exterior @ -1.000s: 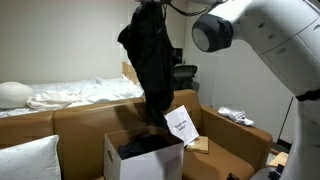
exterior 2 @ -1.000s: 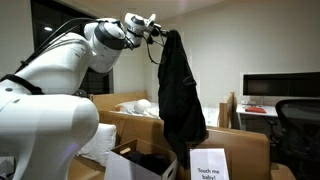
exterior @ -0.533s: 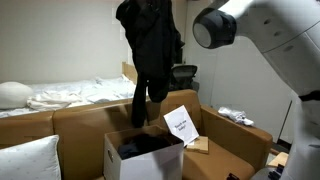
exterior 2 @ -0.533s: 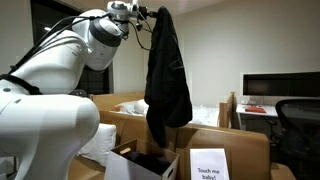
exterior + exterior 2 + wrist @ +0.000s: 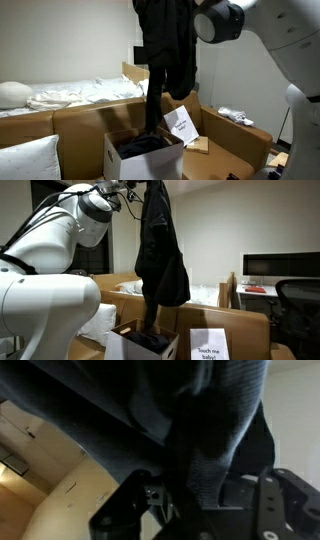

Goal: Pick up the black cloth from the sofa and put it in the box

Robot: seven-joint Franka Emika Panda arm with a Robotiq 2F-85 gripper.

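Note:
The black cloth's trailing end point(image 5: 152, 125) is inside the box and would be pulled out if the robot's gripper lifted higher, so next the gripper lowers the rest of the cloth into the box's opening point(image 5: 141, 145).
The black cloth point(image 5: 165, 50) hangs long from my gripper at the top of both exterior views, and it also shows there point(image 5: 160, 250). Its lower end trails down into the open white box point(image 5: 140, 160), also seen from the side point(image 5: 140, 345), where more dark fabric lies. My gripper point(image 5: 150, 186) is at the frame's top edge, shut on the cloth's upper end. In the wrist view the cloth point(image 5: 190, 430) fills most of the picture behind the jaws point(image 5: 195, 495).
The box stands on a brown sofa point(image 5: 80, 120) beside a white pillow point(image 5: 25, 160). A white paper sign point(image 5: 182, 126) leans next to the box, and reads "Touch me baby!" point(image 5: 208, 345). A bed with white sheets point(image 5: 70, 93) lies behind. A monitor point(image 5: 280, 268) stands at the side.
My gripper has risen and lifted the cloth higher, out the top of the frame. The cloth has swung sideways and now hangs stretched over the box.

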